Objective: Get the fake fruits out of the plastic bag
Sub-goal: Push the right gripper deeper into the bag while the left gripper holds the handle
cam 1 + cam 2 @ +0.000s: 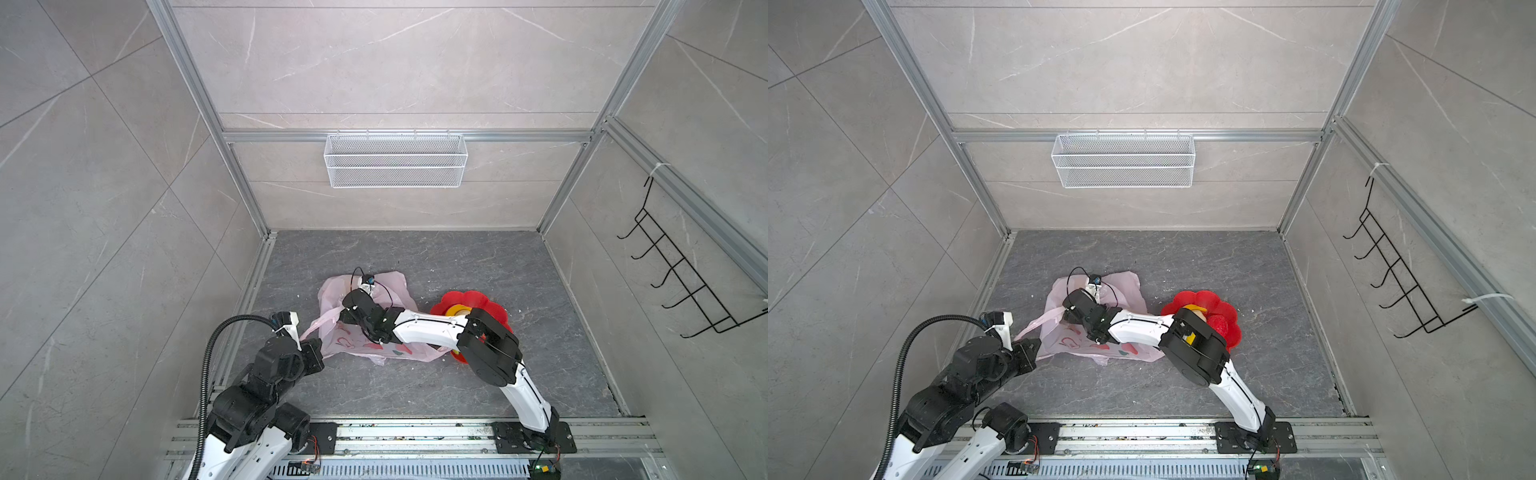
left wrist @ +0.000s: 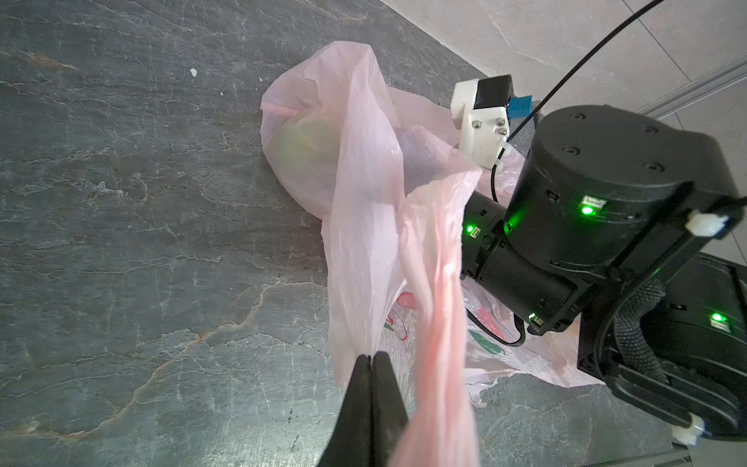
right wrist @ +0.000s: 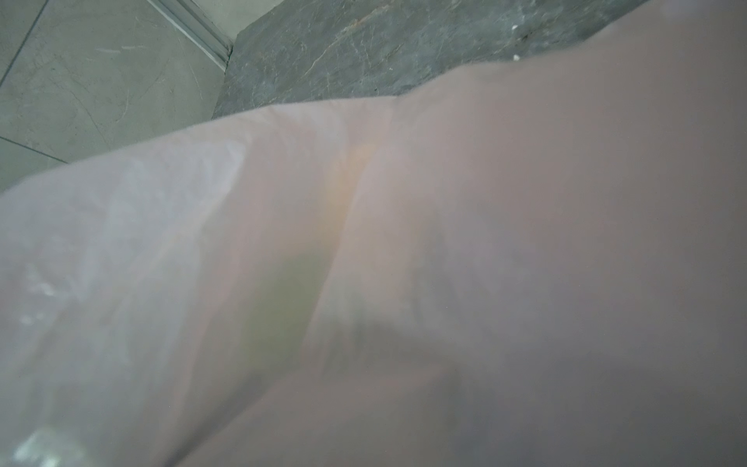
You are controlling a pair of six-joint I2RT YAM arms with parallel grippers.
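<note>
The plastic bag's film [image 3: 311,288] drapes over the fruits and my right gripper, which should back clear and narrow its part-open fingers before reaching in.
The pale-pink plastic bag [image 1: 395,286] [image 1: 1125,286] lies crumpled on the dark floor. My left gripper [image 1: 308,340] [image 2: 370,358] is shut on one loop handle and pulls it taut to the left. My right gripper [image 1: 347,311] reaches into the bag's mouth from the right, and the film [image 3: 485,202] hides its fingers. A green ball [image 2: 307,141] shows faintly through the film at the bag's far end. A yellow fruit [image 1: 460,309] [image 1: 1196,308] and a small red fruit [image 1: 1219,322] lie in the red dish, partly behind my right arm.
The red flower-shaped dish [image 1: 490,305] [image 1: 1221,303] sits right of the bag, under my right elbow. A white wire mesh basket [image 1: 395,160] hangs on the back wall. A black hook rack [image 1: 681,270] is on the right wall.
</note>
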